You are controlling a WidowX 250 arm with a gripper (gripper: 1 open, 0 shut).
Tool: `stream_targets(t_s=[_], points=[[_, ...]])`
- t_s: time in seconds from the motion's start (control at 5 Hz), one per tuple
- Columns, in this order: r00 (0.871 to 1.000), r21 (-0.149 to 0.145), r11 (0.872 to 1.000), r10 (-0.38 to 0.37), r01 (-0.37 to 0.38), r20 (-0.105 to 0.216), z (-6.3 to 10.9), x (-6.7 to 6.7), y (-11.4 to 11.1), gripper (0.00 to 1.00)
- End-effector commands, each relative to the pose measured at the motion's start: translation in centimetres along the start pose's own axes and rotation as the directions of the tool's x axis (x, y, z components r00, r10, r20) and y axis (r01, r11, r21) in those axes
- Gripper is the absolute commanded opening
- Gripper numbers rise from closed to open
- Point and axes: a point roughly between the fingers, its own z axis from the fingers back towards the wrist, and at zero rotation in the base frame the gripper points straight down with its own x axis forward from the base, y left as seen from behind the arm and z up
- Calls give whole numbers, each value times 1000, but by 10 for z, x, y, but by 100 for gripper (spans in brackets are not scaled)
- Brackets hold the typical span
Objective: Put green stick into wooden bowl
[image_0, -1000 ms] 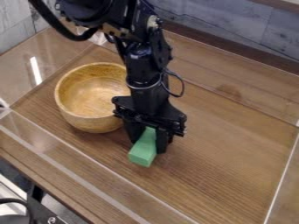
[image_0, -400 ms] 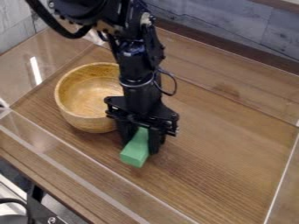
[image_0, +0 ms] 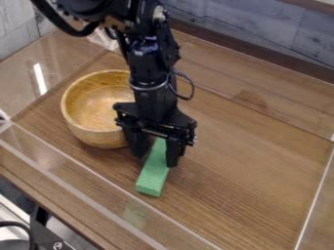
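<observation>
My gripper needs to go lower and a little toward the stick's middle [image_0: 155,164] before it closes and lifts, because its open fingers only reach the green stick's far end [image_0: 159,145].
The green stick [image_0: 152,174] lies on the wooden table just right of and in front of the wooden bowl [image_0: 76,125], its long side running toward the front edge. My gripper [image_0: 154,148] points straight down over the stick's far end. Its black fingers [image_0: 135,145] stand spread on either side of the stick, so it is open and not clamping it. The bowl's inside shows nothing in it. The arm hides the bowl's right rim.
Clear plastic walls [image_0: 78,181] ring the table at the front and left. The wooden tabletop [image_0: 255,146] stretches to the right of the arm. A grey wall [image_0: 294,29] runs along the back.
The gripper and stick shifted slightly left toward the bowl. The fingers have spread apart and the stick now lies flat, showing more of its length.
</observation>
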Motion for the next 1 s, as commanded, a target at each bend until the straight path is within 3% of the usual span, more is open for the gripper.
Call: stream_targets(t_s=[0.0, 0.8], points=[[998, 0, 1000, -2, 2, 63, 15, 11, 1, 100], [996, 45, 999, 6, -10, 86, -10, 10, 4, 100]])
